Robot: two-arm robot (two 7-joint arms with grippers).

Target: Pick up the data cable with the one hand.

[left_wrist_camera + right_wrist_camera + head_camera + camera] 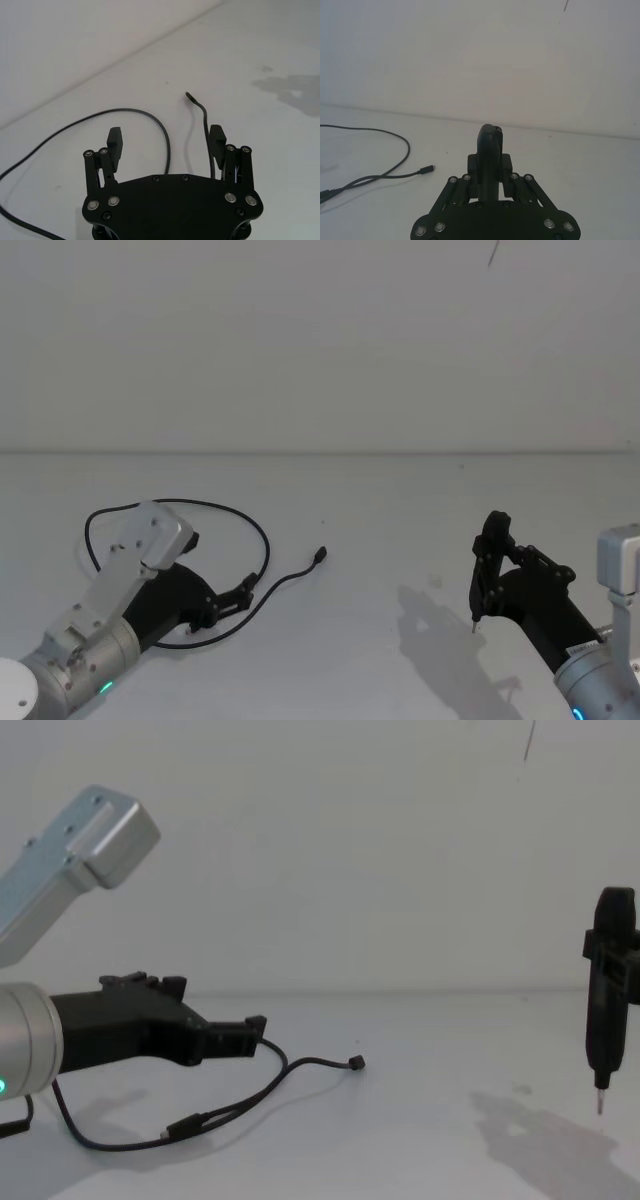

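The data cable point(205, 125) will hold its plug outward with only a slight droop when I lift it, as the plug end curves up clear of its shadow point(188, 140).
The data cable point(266, 540) is a thin black cord lying in a loop on the white table, with one small plug point(321, 556) at each end. My left gripper point(244, 592) is open and low over the table. In the left wrist view two strands of the cable point(168, 145) run between its spread fingers point(114, 141), one close beside the other finger point(217, 137). The chest view shows this gripper point(254, 1026) just above the cable point(290, 1070). My right gripper point(500, 565) is off to the right, shut on a black pen-shaped tool point(488, 545) with a metal tip.
A white wall rises behind the table. The tool point(606, 990) hangs upright above the table on the right, with its shadow below. From the right wrist the cable's end point(395, 175) lies far to the side of the held tool point(490, 145).
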